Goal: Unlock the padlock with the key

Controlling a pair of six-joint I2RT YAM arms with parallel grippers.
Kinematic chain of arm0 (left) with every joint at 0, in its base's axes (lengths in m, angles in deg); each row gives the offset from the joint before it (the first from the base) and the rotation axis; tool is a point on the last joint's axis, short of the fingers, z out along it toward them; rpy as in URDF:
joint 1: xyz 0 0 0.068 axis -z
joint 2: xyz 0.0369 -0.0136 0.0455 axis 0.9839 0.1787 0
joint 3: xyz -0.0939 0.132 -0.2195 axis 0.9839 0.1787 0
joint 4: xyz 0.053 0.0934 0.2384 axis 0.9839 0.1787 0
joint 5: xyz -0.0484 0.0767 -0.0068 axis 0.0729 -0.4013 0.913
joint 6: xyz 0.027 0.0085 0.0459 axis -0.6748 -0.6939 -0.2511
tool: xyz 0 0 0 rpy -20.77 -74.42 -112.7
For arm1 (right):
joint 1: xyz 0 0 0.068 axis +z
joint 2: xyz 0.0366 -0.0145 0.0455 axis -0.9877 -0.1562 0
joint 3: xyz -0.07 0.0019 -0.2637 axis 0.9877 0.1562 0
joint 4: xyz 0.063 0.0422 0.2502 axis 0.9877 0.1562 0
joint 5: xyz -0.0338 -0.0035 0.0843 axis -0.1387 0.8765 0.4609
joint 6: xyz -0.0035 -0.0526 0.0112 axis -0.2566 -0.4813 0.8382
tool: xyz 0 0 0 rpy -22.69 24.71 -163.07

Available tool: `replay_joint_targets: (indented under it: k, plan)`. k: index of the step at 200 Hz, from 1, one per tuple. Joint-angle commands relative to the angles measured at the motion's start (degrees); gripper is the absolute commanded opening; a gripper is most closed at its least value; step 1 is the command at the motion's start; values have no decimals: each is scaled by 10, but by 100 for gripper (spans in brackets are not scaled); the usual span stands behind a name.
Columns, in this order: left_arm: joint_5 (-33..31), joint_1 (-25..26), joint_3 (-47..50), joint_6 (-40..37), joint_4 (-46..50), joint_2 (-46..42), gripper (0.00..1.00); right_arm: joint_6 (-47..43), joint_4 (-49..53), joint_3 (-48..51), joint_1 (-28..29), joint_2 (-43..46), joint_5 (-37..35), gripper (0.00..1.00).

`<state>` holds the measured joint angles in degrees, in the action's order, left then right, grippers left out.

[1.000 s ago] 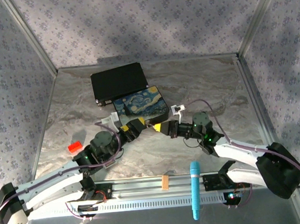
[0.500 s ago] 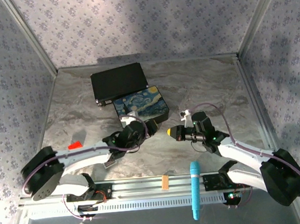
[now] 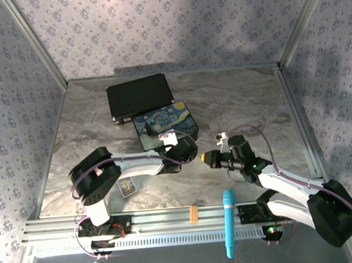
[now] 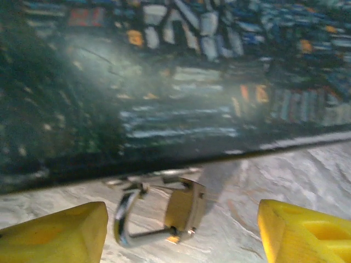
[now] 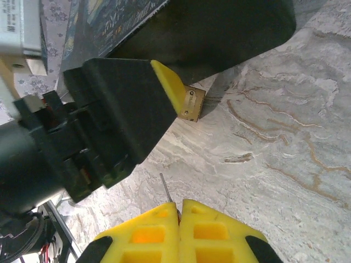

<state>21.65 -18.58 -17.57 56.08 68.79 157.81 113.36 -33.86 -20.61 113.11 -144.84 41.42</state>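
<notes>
Next, I take the brass body in my left gripper and steady it before the key goes in, as the padlock sits loose between that gripper's open fingers.
The small brass padlock hangs from the latch on the front wall of the Starry-Night box, its silver shackle pointing left. My left gripper is open, with one yellow finger on each side of the padlock and neither touching it. From the right wrist view, the padlock's brass body peeks out beside the left gripper's finger. My right gripper is shut on the thin metal key, whose blade points toward the padlock, a short way off. From above, the left gripper and right gripper sit close together.
The Starry-Night box stands mid-table with a black case behind it. A small printed card lies near the left arm's base. A teal tool and an orange piece rest on the front rail.
My left arm has swung right along the box's front, and its gripper now straddles the padlock. My right gripper has backed off to the right with the key.
</notes>
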Motion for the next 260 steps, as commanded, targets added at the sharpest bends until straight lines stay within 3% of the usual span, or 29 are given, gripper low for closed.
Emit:
replay_joint_targets:
  k: [1, 30, 58, 70, 85, 129, 158, 176, 197, 221, 240, 260]
  plan:
    - [-48, 6, -29, 24, 106, 22, 70, -3, 12, 8, -5, 20, -6, 0]
    - [-32, 6, -38, 14, 135, 42, 63, -3, 17, 12, -10, 33, -6, 0]
    - [-27, 13, 10, 1, 82, 17, 56, -3, 16, 11, -12, 33, -3, 0]
    - [-13, 13, 31, -6, 51, 11, 40, -3, 14, 12, -11, 33, -3, 0]
    - [2, 9, 54, -21, 1, 8, 37, -5, 12, 13, -12, 32, -3, 0]
    - [5, 1, 105, -41, -77, -31, 43, 0, 7, 15, -13, 33, -2, 0]
    - [4, -17, 169, -68, -170, -67, 68, 2, -4, 19, -13, 22, -4, 0]
    - [58, -41, 201, -81, -275, -51, 69, 3, -15, 18, -13, 7, 1, 0]
    - [74, -40, 193, -109, -333, -20, 69, 1, -19, 12, -13, -7, 5, 0]
    - [22, -24, 143, -101, -242, -5, 69, 3, -25, 11, -12, -12, 4, 0]
    - [-24, -22, 104, -37, -120, 17, 56, 3, -28, 12, -12, -15, 1, 0]
    - [-58, -25, 86, 6, -54, 44, 53, 7, -32, 12, -11, -17, 2, 0]
